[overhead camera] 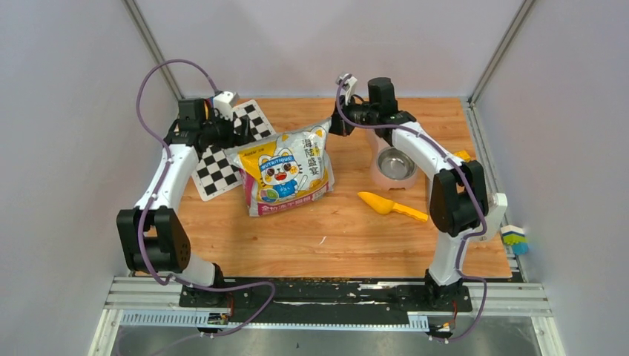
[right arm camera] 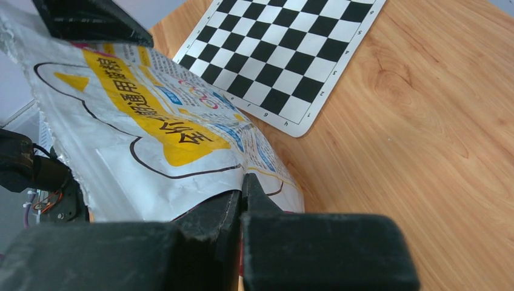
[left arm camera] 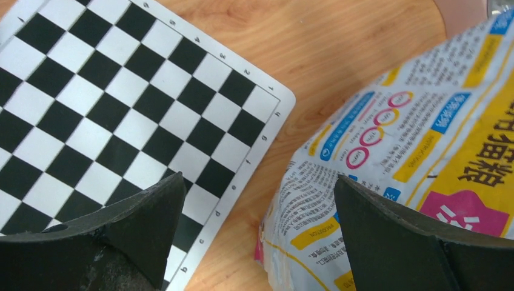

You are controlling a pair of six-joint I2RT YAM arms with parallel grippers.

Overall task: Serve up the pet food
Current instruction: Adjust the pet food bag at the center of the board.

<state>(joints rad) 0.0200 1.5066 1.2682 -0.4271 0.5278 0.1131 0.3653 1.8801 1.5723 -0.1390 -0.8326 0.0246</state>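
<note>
Next, I free the bag's corner and move my left gripper to the bag's top edge (overhead camera: 284, 136), because the bag leans crooked with only a corner of it in my right gripper (overhead camera: 325, 126).
No pet food pellets show; they are hidden. The glossy cartoon-cat bag (overhead camera: 288, 167) stands leaning in the middle of the table. My right gripper (overhead camera: 331, 122) is shut on the bag's top right corner; in the right wrist view the closed fingertips (right arm camera: 245, 182) pinch the bag's edge (right arm camera: 151, 121). My left gripper (overhead camera: 236, 130) is open at the bag's top left corner. In the left wrist view its jaws (left arm camera: 257, 177) straddle the bag's edge (left arm camera: 412, 121), which lies between them without touching either finger.
A chessboard mat (overhead camera: 222, 159) lies at the back left, under the left gripper (left arm camera: 109, 91). A metal bowl in a pink stand (overhead camera: 376, 178) sits at the right under the right arm. A yellow scoop (overhead camera: 389, 205) lies in front of it.
</note>
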